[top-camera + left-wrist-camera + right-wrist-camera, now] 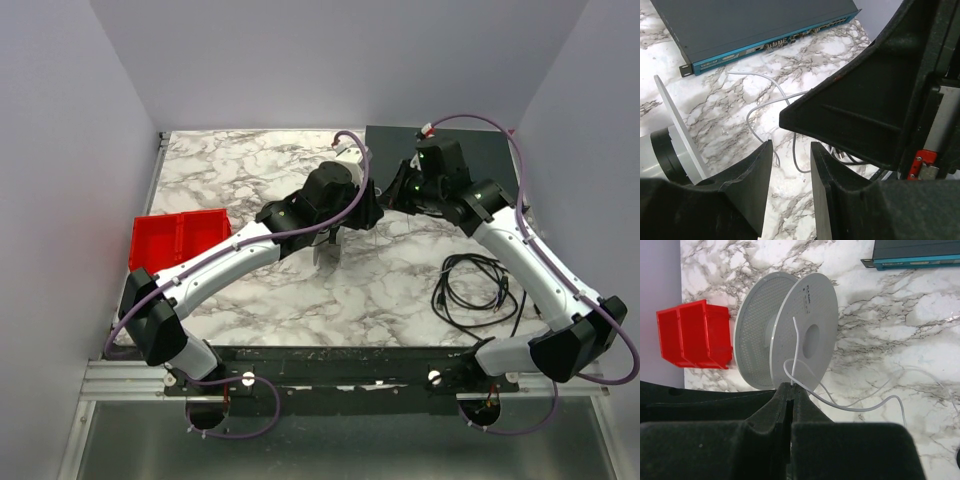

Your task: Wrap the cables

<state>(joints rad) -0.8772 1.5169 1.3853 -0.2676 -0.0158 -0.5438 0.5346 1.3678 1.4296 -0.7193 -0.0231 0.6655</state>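
Observation:
My left gripper should take the white cable close to its loose end (794, 320), where my right gripper holds it, while my right gripper regrips farther (860, 409) along it.
A white spool (790, 330) stands on edge on the marble table; it also shows in the left wrist view (677, 132) and, partly hidden behind my left arm, in the top view (350, 153). A thin white cable (860, 407) hangs in loose loops over the table (765, 97). My right gripper (791, 386) is shut on this cable just in front of the spool's flange. My left gripper (791, 150) is open and empty, hovering over the marble beside the spool, just left of the right gripper (378, 208).
A red bin (180, 240) sits at the left. A dark network switch (765, 30) lies at the back of the table, right of centre. A coil of black cable (475, 290) lies near the right arm.

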